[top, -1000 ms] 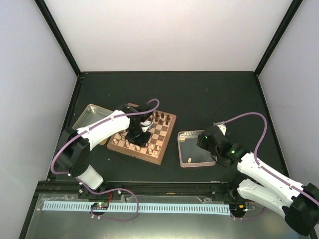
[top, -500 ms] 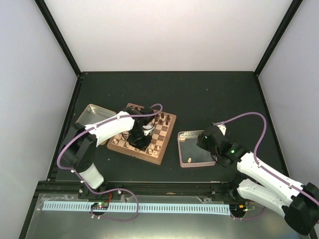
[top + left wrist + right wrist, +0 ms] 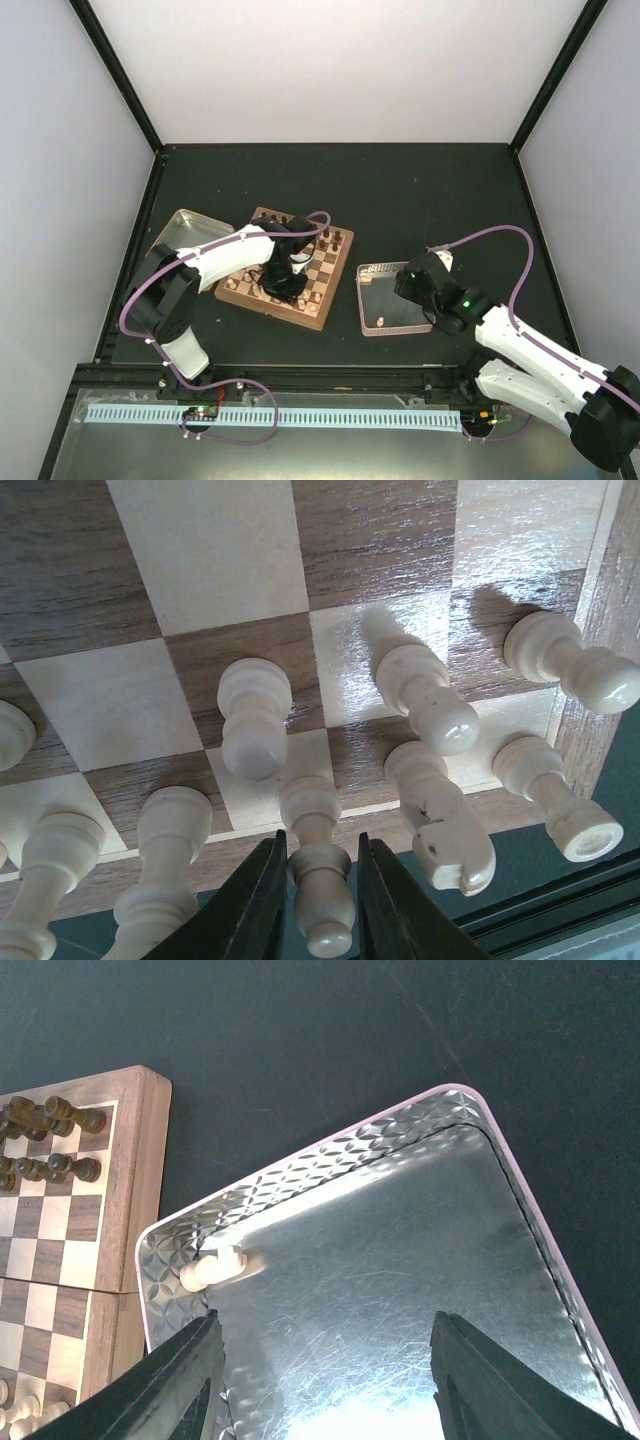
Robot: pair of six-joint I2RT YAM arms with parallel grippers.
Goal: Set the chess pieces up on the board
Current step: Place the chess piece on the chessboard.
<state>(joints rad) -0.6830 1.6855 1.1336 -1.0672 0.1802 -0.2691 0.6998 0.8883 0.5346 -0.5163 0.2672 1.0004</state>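
Observation:
The pale piece (image 3: pixel 213 1268) sits tight in the silvery tray's corner, so the robot's right gripper should pull it onto the open tray's bottom (image 3: pixel 335 1285) before taking hold of its body.
My left gripper (image 3: pixel 318 838) hangs low over the near edge of the board (image 3: pixel 210 550). Its jaws stand narrowly open on either side of a pale beige chess piece (image 3: pixel 318 880), which stands upright on an edge square. A thin gap shows on the right side. Several more pale pieces stand around it, among them a pawn (image 3: pixel 255 715) and a knight (image 3: pixel 440 820). From above, the left gripper (image 3: pixel 283 283) is over the board's (image 3: pixel 318 318) front rows. My right gripper (image 3: pixel 325 1360) hovers open and empty over a silvery tray (image 3: pixel 400 1260), where one pale piece (image 3: pixel 213 1266) lies in a corner.
Dark brown chessmen (image 3: pixel 325 238) fill the board's far rows. A metal tin (image 3: pixel 175 235) lies left of the board. The tray (image 3: pixel 395 318) sits right of the board, close to its edge. White walls enclose the dark table.
The left arm has shifted slightly toward the board's near edge and lowered. Its jaws have eased apart from the pale piece. The right arm has not moved.

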